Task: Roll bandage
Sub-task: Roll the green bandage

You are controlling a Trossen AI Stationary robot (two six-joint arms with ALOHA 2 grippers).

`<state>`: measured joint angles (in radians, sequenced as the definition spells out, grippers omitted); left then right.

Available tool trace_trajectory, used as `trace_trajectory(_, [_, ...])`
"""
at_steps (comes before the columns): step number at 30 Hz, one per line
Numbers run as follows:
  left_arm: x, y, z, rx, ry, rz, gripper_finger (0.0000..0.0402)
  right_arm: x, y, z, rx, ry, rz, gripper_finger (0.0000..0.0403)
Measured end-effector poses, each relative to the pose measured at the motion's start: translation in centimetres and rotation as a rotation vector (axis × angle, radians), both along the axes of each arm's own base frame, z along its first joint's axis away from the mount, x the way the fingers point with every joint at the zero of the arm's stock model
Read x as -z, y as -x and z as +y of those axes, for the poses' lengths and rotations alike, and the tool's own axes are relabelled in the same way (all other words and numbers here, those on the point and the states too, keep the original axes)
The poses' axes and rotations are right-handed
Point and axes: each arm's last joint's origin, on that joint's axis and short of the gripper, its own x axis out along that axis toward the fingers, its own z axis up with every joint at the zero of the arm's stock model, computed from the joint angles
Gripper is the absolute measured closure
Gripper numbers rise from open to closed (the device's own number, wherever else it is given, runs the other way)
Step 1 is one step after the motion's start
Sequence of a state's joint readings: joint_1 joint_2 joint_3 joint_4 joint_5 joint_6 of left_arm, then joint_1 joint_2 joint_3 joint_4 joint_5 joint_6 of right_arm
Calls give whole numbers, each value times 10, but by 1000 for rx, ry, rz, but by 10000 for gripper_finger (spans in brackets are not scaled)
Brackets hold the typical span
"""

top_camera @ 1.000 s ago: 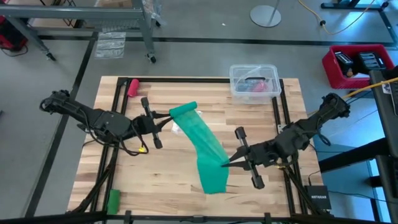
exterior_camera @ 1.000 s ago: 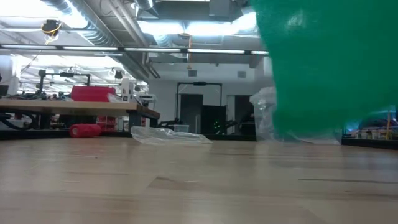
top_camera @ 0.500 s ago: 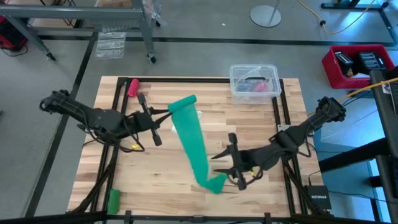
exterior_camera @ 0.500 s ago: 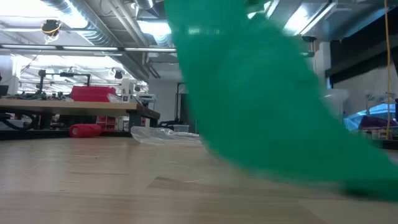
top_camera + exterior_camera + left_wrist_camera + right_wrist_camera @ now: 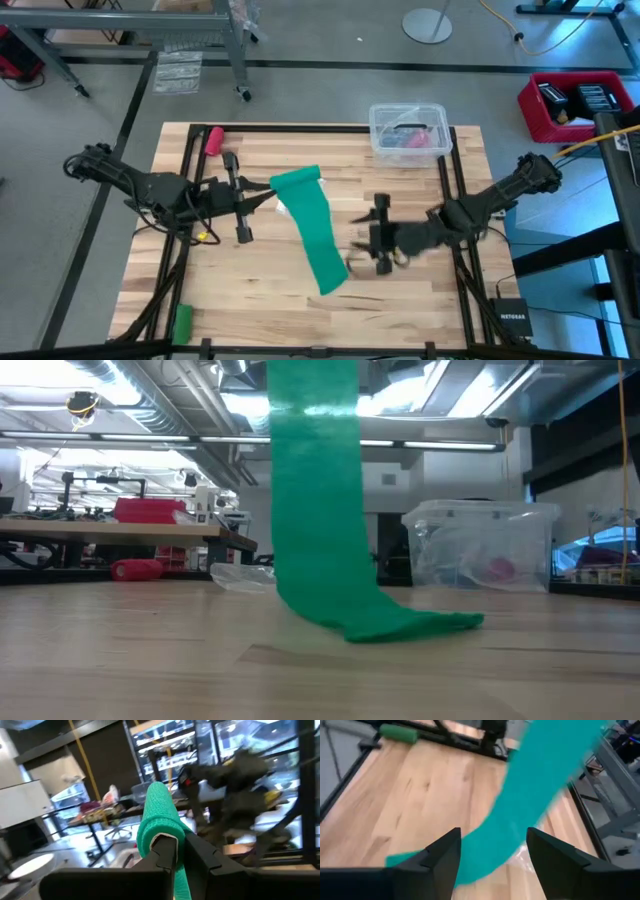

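My left gripper has the bandage (image 5: 318, 235) hanging in a smooth loose curve (image 5: 492, 840), so the bandage will follow limply and span both grippers as a flat piece once my right gripper also grips and lifts it.
The bandage (image 5: 312, 228) is a teal-green strip with a rolled upper end (image 5: 297, 180) held above the table. My left gripper (image 5: 270, 189) is shut on that rolled end. The strip hangs down from it, and its lower end (image 5: 415, 625) lies crumpled on the wooden table (image 5: 250, 290). My right gripper (image 5: 362, 246) is open to the right of the strip's lower part; in the right wrist view the strip (image 5: 535, 785) passes ahead of the open right gripper (image 5: 492, 855) without touching it. My left gripper pinches the bandage's rolled end (image 5: 159, 822) between its two fingers (image 5: 167, 851), at one end of the roll. The fingers come in about level from the table's left. The roll is lifted clear, and the strip hangs slack below it with its lower end on the table.
A clear plastic box (image 5: 408, 132) holding pink things stands at the far right. A pink-red roll (image 5: 214, 140) lies at the far left, and a small green roll (image 5: 181, 322) at the near left corner. A clear wrapper (image 5: 250, 576) lies behind the strip.
My right gripper has opened and let go of the strip's lower end, then sunk and tipped downward toward the table's left. The freed end has dropped onto the table, and the strip, then drawn out slantwise, now hangs straight. My left gripper has risen slightly with the roll.
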<state>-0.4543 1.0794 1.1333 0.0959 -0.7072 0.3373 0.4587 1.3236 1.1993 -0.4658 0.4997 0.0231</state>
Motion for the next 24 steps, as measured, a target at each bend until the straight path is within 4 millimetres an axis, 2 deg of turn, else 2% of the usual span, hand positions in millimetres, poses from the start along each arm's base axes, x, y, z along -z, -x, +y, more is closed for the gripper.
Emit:
trace_trajectory(4, [-3,3,-4,24,1,-8,384,22,-8,-31,11,-78,-100,188])
trace_trajectory(8, [-4,4,-6,34,-1,-7,384,47,-17,-49,-12,-152,-163,192])
trace_trajectory(14, [-3,4,-6,33,-15,3,384,57,-26,-51,-118,-251,-249,192])
trace_trajectory(19, [-3,4,-6,35,-10,-2,384,56,-30,-50,-132,-235,-279,192])
trace_trajectory(24, [-4,3,-7,87,-12,-9,384,73,-44,-54,-114,-202,-253,192])
